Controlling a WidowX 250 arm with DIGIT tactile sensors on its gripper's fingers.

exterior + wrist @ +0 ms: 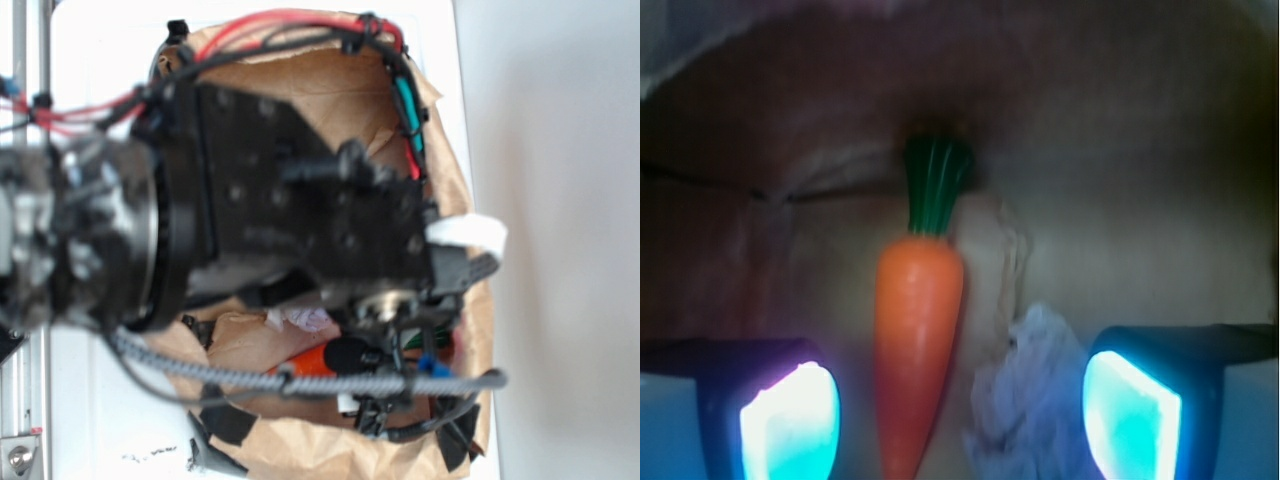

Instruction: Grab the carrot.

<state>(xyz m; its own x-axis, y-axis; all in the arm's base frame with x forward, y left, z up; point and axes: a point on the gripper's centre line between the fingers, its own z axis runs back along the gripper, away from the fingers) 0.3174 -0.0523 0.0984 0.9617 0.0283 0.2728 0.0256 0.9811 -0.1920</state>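
Observation:
A gap shows (961, 400) between the carrot and the crumpled white paper ball. The carrot (918, 330) should come up by itself when I lift it, and the paper ball should stay behind.
The carrot (916, 330) lies on brown paper, glossy orange, its dark green stem pointing away and its tip toward me in the wrist view. My gripper (960, 415) stands open, one glowing pad on each side, with the carrot between the fingers but nearer the left pad (790, 425). Neither pad touches it. In the exterior view only a small orange piece of the carrot (308, 360) shows under the black arm; the gripper (385, 375) hangs just over it, mostly hidden by cables.
A crumpled white paper ball (1030, 400) lies between the carrot and the right pad (1132, 415). The brown paper bag (320, 90) forms raised walls round the work area, taped at its corners. White table (100, 420) lies outside it.

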